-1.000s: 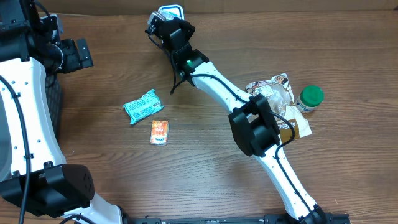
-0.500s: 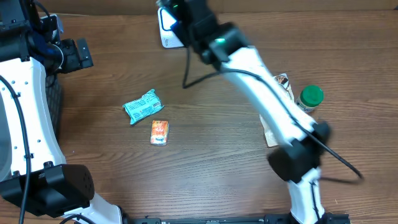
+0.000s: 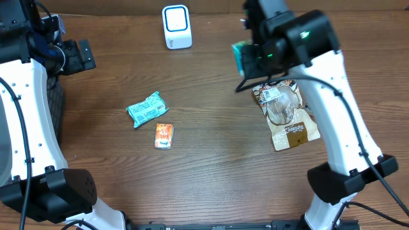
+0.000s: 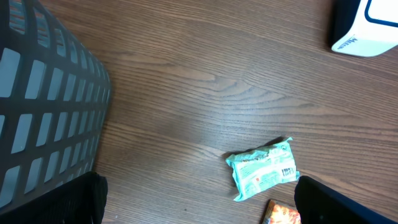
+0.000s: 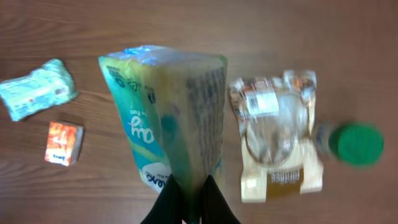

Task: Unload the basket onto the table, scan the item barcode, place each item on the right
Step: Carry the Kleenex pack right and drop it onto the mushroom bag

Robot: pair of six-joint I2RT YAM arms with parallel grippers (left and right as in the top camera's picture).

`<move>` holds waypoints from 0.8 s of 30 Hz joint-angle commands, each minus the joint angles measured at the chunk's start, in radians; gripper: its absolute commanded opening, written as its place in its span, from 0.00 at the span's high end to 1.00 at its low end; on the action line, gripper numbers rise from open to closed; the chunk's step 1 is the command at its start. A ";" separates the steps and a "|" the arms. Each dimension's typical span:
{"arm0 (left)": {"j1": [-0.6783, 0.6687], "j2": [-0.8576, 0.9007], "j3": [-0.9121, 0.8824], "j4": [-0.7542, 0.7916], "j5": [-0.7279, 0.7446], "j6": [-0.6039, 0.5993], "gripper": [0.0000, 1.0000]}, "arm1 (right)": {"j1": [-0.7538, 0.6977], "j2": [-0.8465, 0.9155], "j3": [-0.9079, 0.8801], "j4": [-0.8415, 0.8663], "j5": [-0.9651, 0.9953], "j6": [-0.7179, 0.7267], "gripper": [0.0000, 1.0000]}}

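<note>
The teal and yellow packet (image 3: 238, 57) is hanging free beside the flat brown and clear bag. My right gripper should go on moving over the bag (image 3: 282, 114) and let the packet go there.
My right gripper (image 5: 191, 202) is shut on a teal and yellow item packet (image 5: 174, 118), pinching its lower edge so it stands up in front of the camera. From overhead the packet (image 3: 241, 56) hangs in the air at the back right, well to the right of the white barcode scanner (image 3: 177, 25) with its blue ring. The scanner's corner (image 4: 367, 25) shows in the left wrist view. My left gripper (image 4: 199, 205) is open and holds nothing. It hovers over bare wood at the far left (image 3: 80, 56).
A small teal packet (image 3: 147, 108) and an orange box (image 3: 164, 135) lie left of centre. A brown and clear bag (image 3: 287, 115) lies under my right arm, with a green-lidded bottle (image 5: 354, 144) beside it. A black mesh basket (image 4: 43, 106) stands at the left edge.
My right arm has swung from the scanner at the back towards the right, carrying the packet with it; it now hangs over bare wood, short of the brown bag. The left arm has not moved.
</note>
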 commanded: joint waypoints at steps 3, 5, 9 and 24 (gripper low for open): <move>0.003 0.013 0.002 0.000 -0.003 0.022 0.01 | -0.144 0.000 -0.121 -0.003 -0.129 0.040 0.96; 0.003 0.013 0.002 0.000 -0.003 0.022 0.00 | -0.182 0.000 -0.186 0.003 -0.132 0.040 0.96; 0.003 0.013 0.002 0.000 -0.003 0.022 0.01 | -0.247 0.000 -0.369 0.073 -0.128 0.035 0.96; 0.003 0.013 0.002 0.000 -0.003 0.022 0.00 | -0.399 0.000 -0.749 0.380 -0.128 0.033 0.70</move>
